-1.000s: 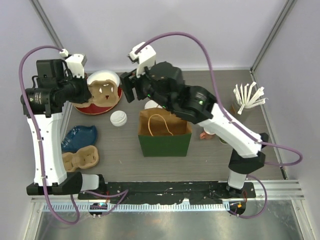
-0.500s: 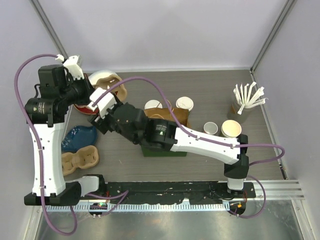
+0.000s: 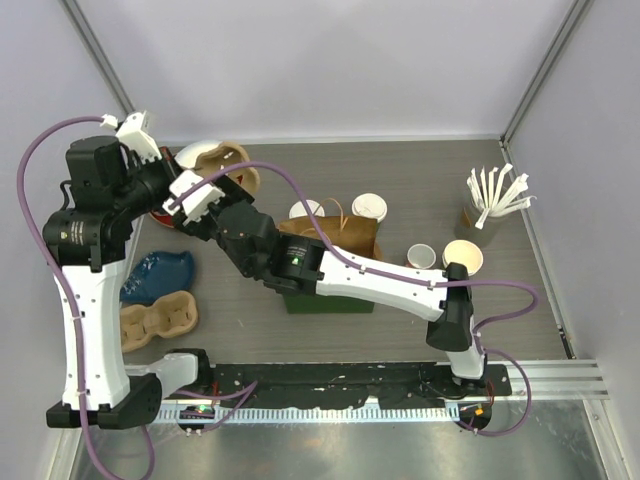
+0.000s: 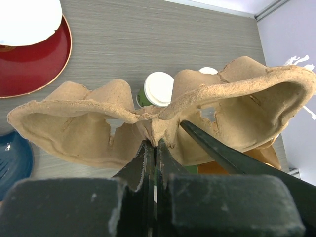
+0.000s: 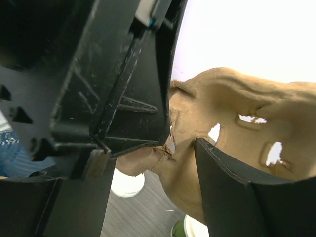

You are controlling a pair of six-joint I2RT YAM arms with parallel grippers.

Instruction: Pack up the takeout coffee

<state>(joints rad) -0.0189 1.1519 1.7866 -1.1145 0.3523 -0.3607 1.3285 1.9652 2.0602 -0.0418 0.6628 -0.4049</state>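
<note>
Next, I take the carrier's middle ridge with my right gripper too. My left gripper is holding the carrier's middle ridge [image 4: 152, 116], and this will free it to steady the paper bag's rim [image 3: 285, 225].
My left gripper [image 4: 155, 144] is shut on the middle ridge of a brown pulp cup carrier [image 4: 98, 118] and holds it above the table at the back left [image 3: 232, 168]. My right gripper [image 5: 182, 140] is open, its fingers on either side of the carrier's wall [image 5: 232, 113]; one finger [image 4: 222, 153] lies inside a pocket. Two green takeout coffee cups with white lids [image 3: 306, 210] [image 3: 369, 206] stand behind the paper bag [image 3: 330, 245]. Two lidded cups show beyond the carrier in the left wrist view [image 4: 159, 89].
A red plate with a white bowl [image 4: 34, 54] is at the back left. A blue dish [image 3: 155, 275] and a second carrier [image 3: 160, 322] lie at the left. A small mug [image 3: 421, 256], a lidless cup [image 3: 462, 256] and a stick holder [image 3: 490, 200] stand right.
My right arm has swung from above the bag across to the left and closed in on the carrier. My left gripper has kept hold of the carrier and raised it slightly.
</note>
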